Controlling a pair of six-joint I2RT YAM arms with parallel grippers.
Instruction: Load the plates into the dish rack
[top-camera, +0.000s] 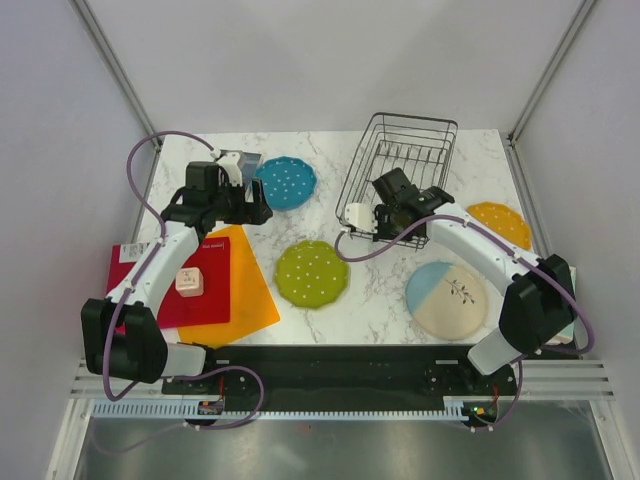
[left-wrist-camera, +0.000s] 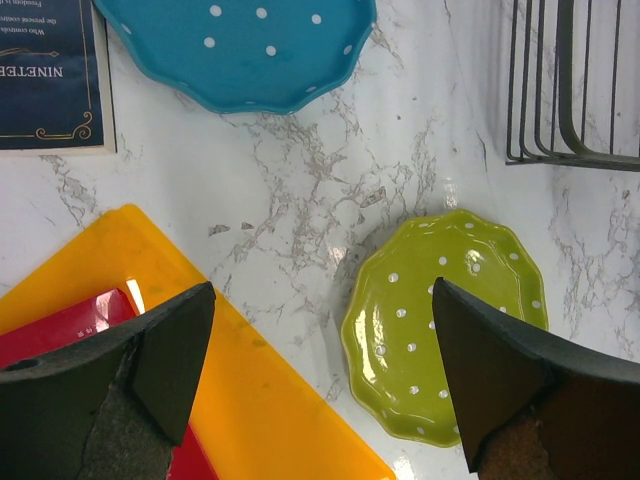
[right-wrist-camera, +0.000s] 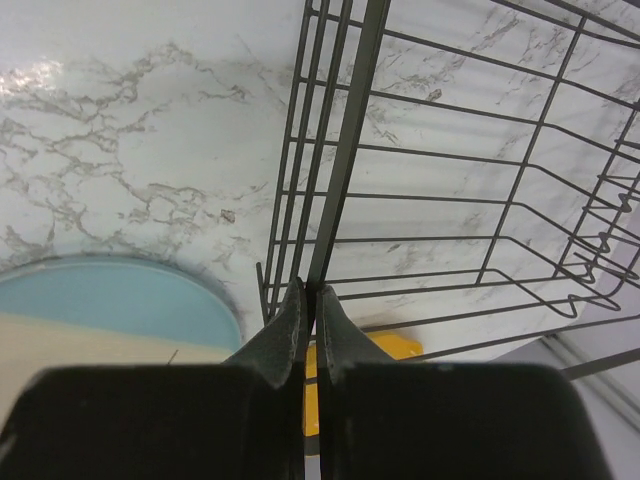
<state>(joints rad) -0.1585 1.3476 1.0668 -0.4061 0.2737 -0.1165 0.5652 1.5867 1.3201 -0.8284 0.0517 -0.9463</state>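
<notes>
The near rim wire of the crooked rack (right-wrist-camera: 346, 150) is pinched in my right gripper, so I should keep swinging that rim of the rack toward the orange plate (top-camera: 505, 222) until the rack is straight.
The black wire dish rack (top-camera: 402, 160) stands at the back right with nothing in it. My right gripper (top-camera: 383, 192) is shut on the rack's near rim wire (right-wrist-camera: 345, 150), its fingertips (right-wrist-camera: 292, 308) pinching the wire. The cream plate with the blue segment (top-camera: 447, 298) lies flat in front of the rack, and the orange plate (top-camera: 500, 223) lies flat to the rack's right. My left gripper (left-wrist-camera: 322, 290) hangs open above the table, between the orange sheet (left-wrist-camera: 140, 290) and the lime-green plate (left-wrist-camera: 450, 320). Behind it, flat on the table, is the teal plate (top-camera: 286, 182).
A red sheet (top-camera: 150, 280) carrying a small beige block (top-camera: 190, 281) overlaps the orange sheet (top-camera: 245, 295) at the left. A dark blue printed card (left-wrist-camera: 50, 70) lies beside the teal plate. Frame posts and white walls close in the table.
</notes>
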